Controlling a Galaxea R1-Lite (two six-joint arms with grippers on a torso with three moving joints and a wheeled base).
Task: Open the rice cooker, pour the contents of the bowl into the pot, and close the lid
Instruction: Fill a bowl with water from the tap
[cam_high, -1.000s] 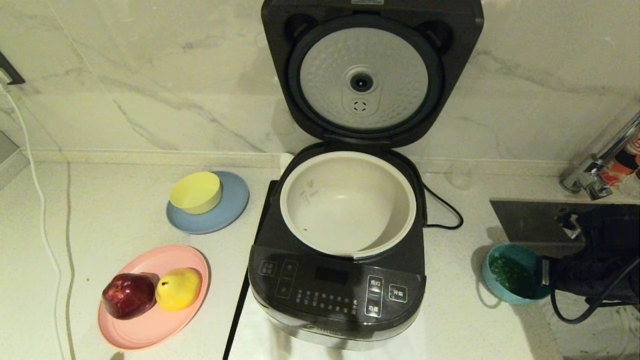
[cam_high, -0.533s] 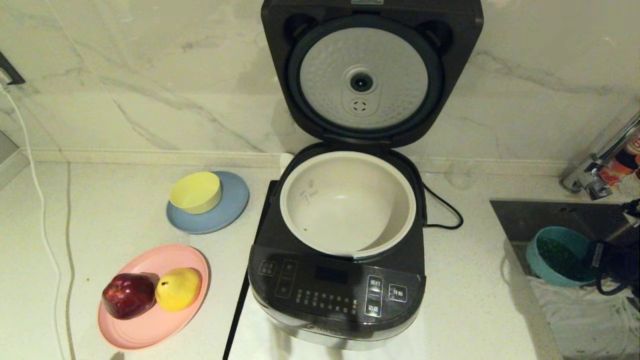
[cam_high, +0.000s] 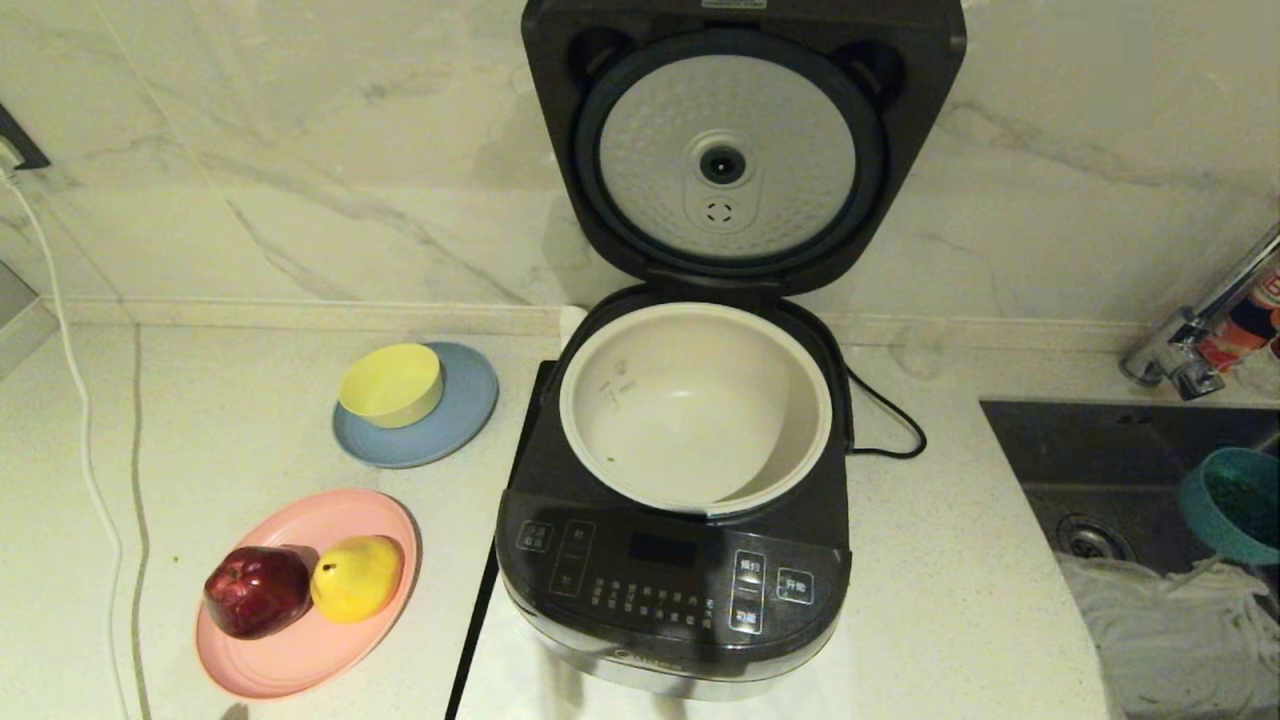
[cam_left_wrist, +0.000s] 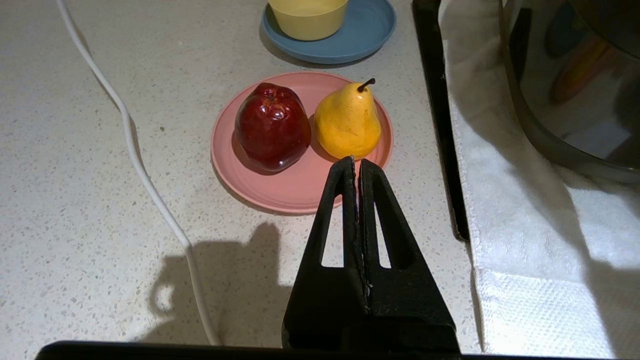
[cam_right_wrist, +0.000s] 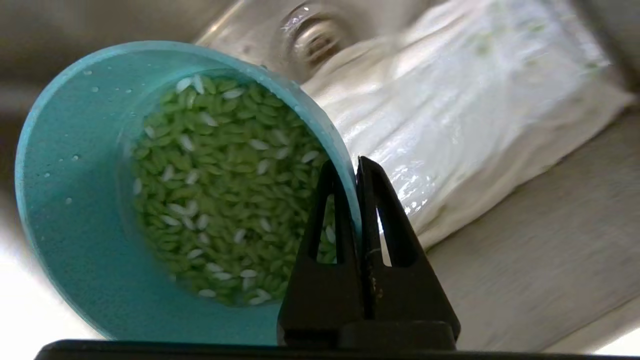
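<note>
The grains sit low in the teal bowl (cam_right_wrist: 222, 186), so the robot's right gripper should first collect water from the faucet (cam_high: 1200, 342) in the bowl and then carry it to the pot.
The black rice cooker (cam_high: 672, 580) stands in the middle of the counter with its lid (cam_high: 730, 150) swung up against the wall, silver inner plate showing. The cream-white pot (cam_high: 697, 408) inside is almost bare, with one green speck. At the far right edge of the head view, the teal bowl (cam_high: 1232, 503) hangs over the sink. My right gripper (cam_right_wrist: 354, 167) is shut on the bowl's rim (cam_right_wrist: 345, 165), one finger inside and one outside. Green and whitish grains (cam_right_wrist: 225, 185) fill the bowl. My left gripper (cam_left_wrist: 356, 162) is shut and holds nothing, near the pink plate.
A pink plate (cam_high: 300, 655) with a red apple (cam_high: 258, 590) and a yellow pear (cam_high: 357, 575) sits front left. Behind it a yellow bowl (cam_high: 391, 383) rests on a blue-grey plate (cam_high: 470, 420). The sink (cam_high: 1100, 480) holds a white cloth (cam_high: 1170, 630); a faucet (cam_high: 1190, 345) stands behind.
The bowl has risen slightly and travelled right, from the sink's left edge to over the sink at the frame's edge. The right arm has mostly left the head view.
</note>
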